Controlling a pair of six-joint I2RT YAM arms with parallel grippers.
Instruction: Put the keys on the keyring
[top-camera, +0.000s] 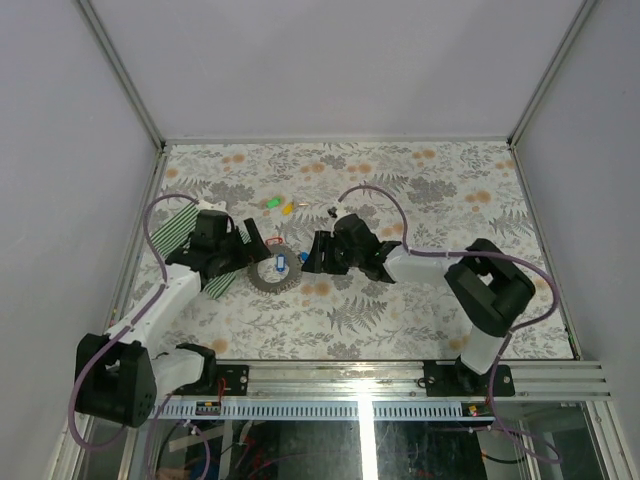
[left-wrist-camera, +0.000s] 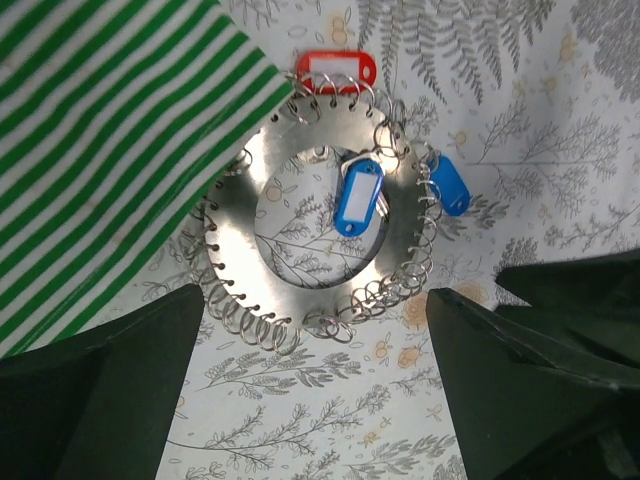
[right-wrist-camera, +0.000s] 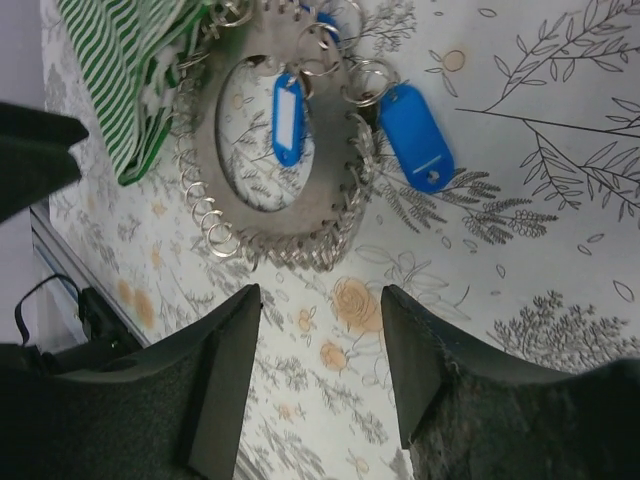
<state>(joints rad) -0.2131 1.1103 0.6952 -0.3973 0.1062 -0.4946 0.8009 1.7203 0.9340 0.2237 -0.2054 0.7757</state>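
The striped cloth lies over the keyring's rim (left-wrist-camera: 268, 120) by my left gripper, so my right gripper should pick up the keyring by its free rim (left-wrist-camera: 408, 205) and pass it over.
The keyring (left-wrist-camera: 300, 150) (top-camera: 275, 280) is a flat metal disc with a hole, its rim lined with small wire rings; it lies on the floral cloth. One blue key (left-wrist-camera: 357, 197) rests across the hole, another blue key (left-wrist-camera: 449, 185) hangs off the right rim, and a red one (left-wrist-camera: 336, 70) sits at the far rim. Green (top-camera: 272, 203) and yellow (top-camera: 288, 209) keys lie loose farther back. My left gripper (left-wrist-camera: 313, 300) is open just short of the disc. My right gripper (right-wrist-camera: 320, 295) is open beside the keyring (right-wrist-camera: 335, 170) and holds nothing.
A green-and-white striped cloth (left-wrist-camera: 100, 150) overlaps the disc's left side under my left arm (top-camera: 185, 225). The right arm's cable (top-camera: 375, 190) loops over the back of the table. Grey walls close in the table on three sides.
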